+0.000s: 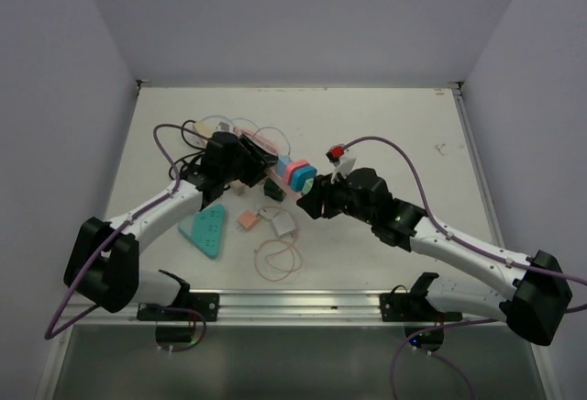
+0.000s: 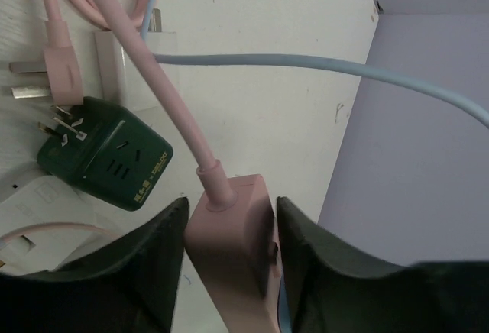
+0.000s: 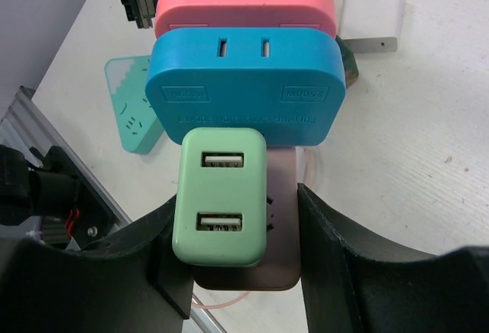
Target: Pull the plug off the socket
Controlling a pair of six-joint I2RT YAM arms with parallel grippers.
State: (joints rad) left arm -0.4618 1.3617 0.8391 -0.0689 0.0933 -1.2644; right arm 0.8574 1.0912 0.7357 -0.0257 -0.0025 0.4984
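The strip is held in my left gripper beside the grey corded plug [image 1: 283,163], so next my right gripper leaves the green charger at the strip's loose end [image 3: 220,197] and pulls that plug.
A pink power strip [image 1: 260,149] is held up over the table with a grey corded plug, a pink plug [image 3: 244,1], a blue plug [image 3: 244,81] and a green USB charger [image 3: 221,195] plugged in along it. My left gripper [image 2: 232,205] is shut on the strip's cable end [image 2: 233,257]; it is left of the plugs in the top view [image 1: 240,158]. My right gripper [image 3: 237,197] is shut on the strip by the green charger at its other end [image 3: 284,226]. Its left finger is by the charger and its right finger is against the strip. In the top view the charger shows by my right gripper [image 1: 313,202].
A dark green adapter [image 2: 107,161], a loose pink plug [image 2: 57,66] and a white charger [image 2: 145,50] lie beneath the strip. A teal triangular socket [image 1: 206,230], a white charger [image 1: 282,224], a small orange adapter [image 1: 248,220] and a cable loop [image 1: 275,258] lie in front. The table's right side is clear.
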